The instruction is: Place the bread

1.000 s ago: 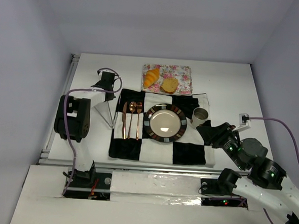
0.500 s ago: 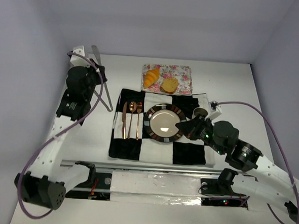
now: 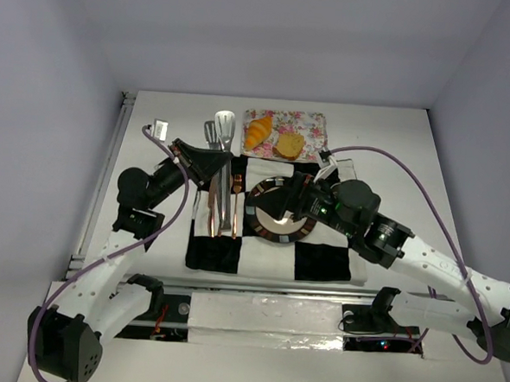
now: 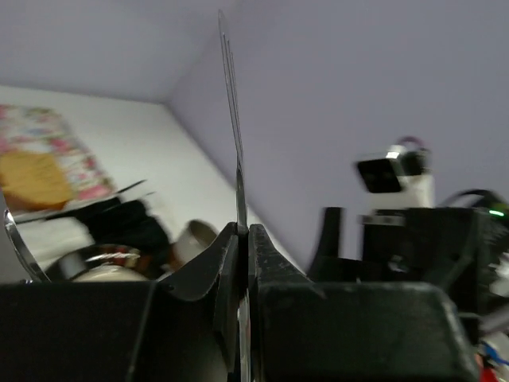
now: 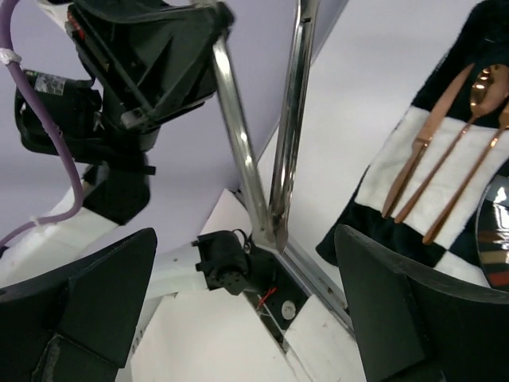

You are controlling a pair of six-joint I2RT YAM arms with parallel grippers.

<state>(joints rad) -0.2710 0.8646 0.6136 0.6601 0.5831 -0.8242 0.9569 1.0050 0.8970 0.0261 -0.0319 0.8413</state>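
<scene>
My left gripper is holding only one arm of the tongs point(image 4: 239, 175). Next, my right gripper reaches over and takes both arms point(image 3: 225, 191) before it grips the bread.
The bread lies on a floral napkin point(image 3: 311, 125) at the back: a golden croissant point(image 3: 259, 131) and a round tan bun point(image 3: 289, 145), the bun point(image 4: 32, 179) also showing in the left wrist view. My left gripper point(image 3: 206, 162) point(image 4: 243, 231) is shut on one arm of metal tongs point(image 3: 222, 130) point(image 4: 235, 143), held over the mat's left side, heads toward the croissant. My right gripper point(image 3: 282, 203) point(image 5: 245, 239) hovers open above the plate point(image 3: 261, 229), facing left. The tongs' joined end point(image 5: 270, 227) shows between its fingers; contact is unclear.
A black-and-white checked mat point(image 3: 320, 260) carries the striped-rim plate and copper cutlery point(image 3: 235, 209) point(image 5: 453, 135). A cup point(image 4: 193, 243) stands right of the plate, hidden under the right arm in the top view. Grey walls close in on three sides.
The left arm swung the tongs from the back-left corner to above the cutlery. The right arm reached left over the plate, and its jaws opened wide.
</scene>
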